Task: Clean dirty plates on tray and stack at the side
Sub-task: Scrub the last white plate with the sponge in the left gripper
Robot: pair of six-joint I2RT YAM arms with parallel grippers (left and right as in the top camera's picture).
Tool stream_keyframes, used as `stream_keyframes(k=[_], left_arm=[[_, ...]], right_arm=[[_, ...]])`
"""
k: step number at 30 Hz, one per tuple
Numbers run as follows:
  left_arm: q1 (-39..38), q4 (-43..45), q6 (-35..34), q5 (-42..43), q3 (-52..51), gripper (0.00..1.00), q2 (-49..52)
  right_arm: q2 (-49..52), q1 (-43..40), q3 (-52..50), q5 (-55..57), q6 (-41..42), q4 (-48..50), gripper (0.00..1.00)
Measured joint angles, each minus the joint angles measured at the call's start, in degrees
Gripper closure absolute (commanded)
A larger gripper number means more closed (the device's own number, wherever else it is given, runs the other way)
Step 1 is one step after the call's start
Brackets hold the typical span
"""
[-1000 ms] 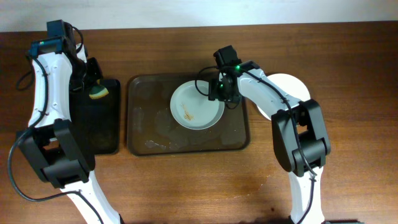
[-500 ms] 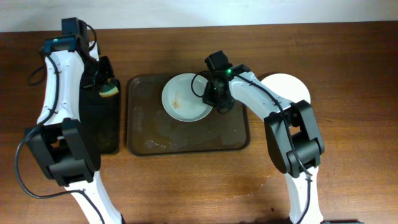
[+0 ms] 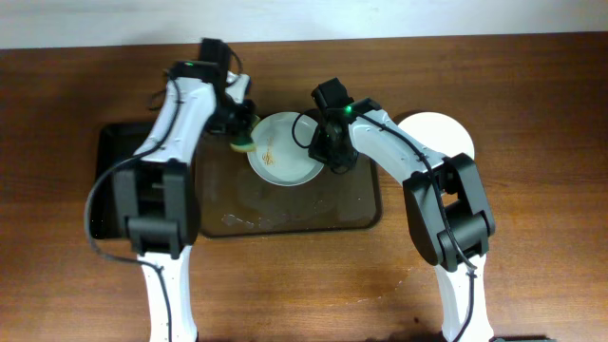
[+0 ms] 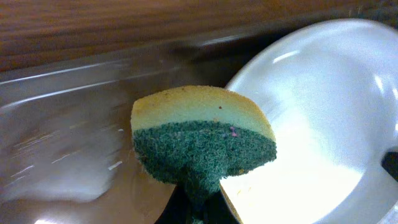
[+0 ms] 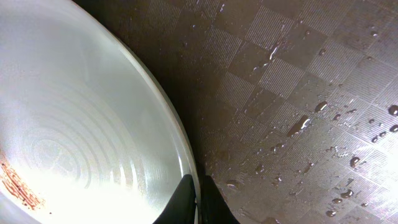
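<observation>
My left gripper needs to move the sponge inward and scrub the smears (image 3: 269, 155), because the white plate has brown smears on it and the sponge is hanging at the plate's edge (image 3: 244, 145).
A white dirty plate (image 3: 283, 152) with brown smears (image 5: 18, 184) lies at the back of the wet brown tray (image 3: 285, 204). My right gripper (image 3: 332, 154) is shut on the plate's right rim (image 5: 186, 163), one finger inside it and one outside. A yellow and green sponge (image 4: 200, 134) is pinched in my shut left gripper (image 3: 237, 133). The sponge (image 3: 244, 142) hangs at the plate's left edge, green side toward the wrist camera. I cannot tell whether it touches the plate (image 4: 323, 118).
A clean white plate (image 3: 439, 133) lies on the table right of the tray, partly under my right arm. A black tray (image 3: 119, 180) sits to the left. Water drops (image 5: 298, 124) cover the brown tray's floor.
My left arm has swung right from the black tray to the plate's left edge, carrying the sponge. My right gripper has shut on the rim and slid the plate left and back.
</observation>
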Motion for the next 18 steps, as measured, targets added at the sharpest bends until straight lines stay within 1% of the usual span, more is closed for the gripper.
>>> stream_keyframes(k=[2,7,14,16,18], left_arm=[[-1.88,0.26,0.5,0.52,-0.02,1.0,2.6],[-3.06,-0.11,0.72,0.5,0.09,1.0,3.5],[-8.83,-5.84,1.27,1.16,0.15,0.99,4.07],[-9.05,-5.66,1.05,2.64,0.15,1.0,4.22],[-8.76,-3.58,0.59,2.89,0.15,0.99,4.26]], right_arm=[[0.0,0.0,0.0,0.0,0.0,0.0,0.96],[0.0,0.0,0.0,0.0,0.0,0.15,0.96],[0.0,0.0,0.0,-0.02,0.0,0.15,0.96],[0.0,0.0,0.0,-0.02,-0.04,0.17,0.96],[0.0,-0.04,0.0,0.02,0.0,0.37,0.96]])
